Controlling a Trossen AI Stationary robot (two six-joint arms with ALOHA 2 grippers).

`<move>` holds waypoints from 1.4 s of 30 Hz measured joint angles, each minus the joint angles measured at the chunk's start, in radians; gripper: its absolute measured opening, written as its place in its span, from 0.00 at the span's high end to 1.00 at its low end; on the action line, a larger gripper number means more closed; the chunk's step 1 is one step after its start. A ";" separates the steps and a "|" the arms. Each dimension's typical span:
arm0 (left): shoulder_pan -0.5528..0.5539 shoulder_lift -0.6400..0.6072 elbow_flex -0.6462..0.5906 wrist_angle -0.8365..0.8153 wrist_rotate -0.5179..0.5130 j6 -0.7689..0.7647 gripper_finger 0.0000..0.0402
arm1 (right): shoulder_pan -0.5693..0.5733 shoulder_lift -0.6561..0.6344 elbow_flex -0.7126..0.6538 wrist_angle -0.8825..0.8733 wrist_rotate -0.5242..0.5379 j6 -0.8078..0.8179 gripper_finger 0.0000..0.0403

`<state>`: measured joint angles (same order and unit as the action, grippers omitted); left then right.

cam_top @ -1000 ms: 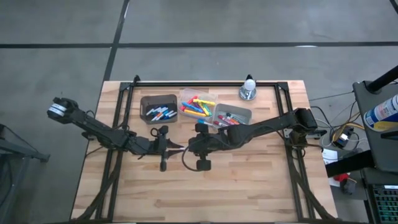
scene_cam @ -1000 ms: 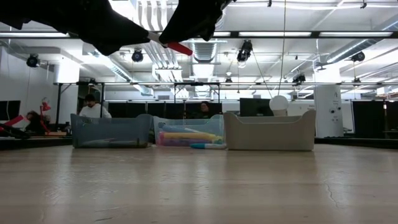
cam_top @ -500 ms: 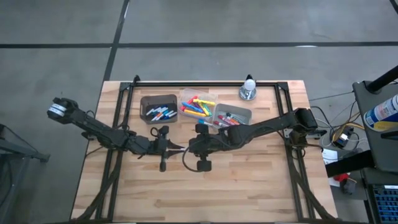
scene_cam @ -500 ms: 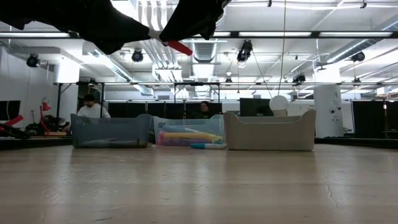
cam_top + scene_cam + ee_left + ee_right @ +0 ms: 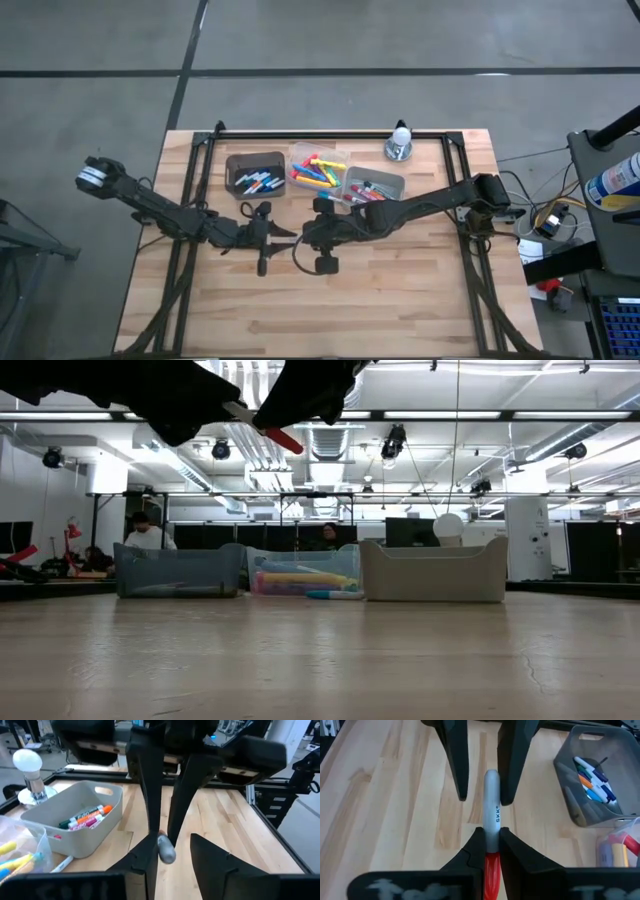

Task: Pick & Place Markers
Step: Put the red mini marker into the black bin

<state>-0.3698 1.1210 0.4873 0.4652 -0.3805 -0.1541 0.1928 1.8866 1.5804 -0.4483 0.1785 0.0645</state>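
Observation:
Next, my left gripper takes the marker by its white end (image 5: 491,784), because my right gripper is holding the marker but the dark bin (image 5: 255,174) is on my left gripper's side.
One marker (image 5: 491,810), white-bodied with a red cap (image 5: 285,438), hangs high above the table's middle, and my right gripper (image 5: 491,842) is shut on it. My left gripper (image 5: 172,857) faces it from the table's left and is open. Its fingers (image 5: 461,780) stand on either side of the marker's white end (image 5: 166,850), which lies close against one finger. Other markers fill the dark bin (image 5: 255,173), the clear bin (image 5: 318,170) and the grey bin (image 5: 375,185). My right gripper pinches the marker's body just beyond the red cap (image 5: 491,836) between its two fingers, which lie across the marker. The marker is lifted clear, its white end toward the table's left and slightly raised. My left gripper: whether one finger touches the white end I cannot tell.
The three bins stand in a row at the table's far side. A loose marker (image 5: 335,595) lies on the wood in front of them. A bulb-shaped thing on a round stand (image 5: 400,140) sits at the far right. The near half of the table shows bare wood.
Both arms have stayed in place above the table's middle. In the low view more of the marker's white body now shows beside my left gripper, and the marker has tipped slightly, its white end a little higher.

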 joint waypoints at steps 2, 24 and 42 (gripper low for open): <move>0.006 0.000 0.000 -0.014 0.000 -0.011 0.73 | 0.000 0.000 0.000 0.003 0.000 -0.002 0.94; 0.016 0.001 -0.001 -0.021 -0.003 -0.026 0.94 | 0.000 0.000 0.000 0.010 0.000 0.003 0.94; 0.017 -0.051 -0.001 -0.267 -0.357 -0.146 0.94 | 0.002 -0.005 0.020 -0.077 0.008 0.016 0.50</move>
<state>-0.3527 1.0702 0.4862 0.1982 -0.7371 -0.3001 0.1944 1.8820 1.6005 -0.5250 0.1869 0.0802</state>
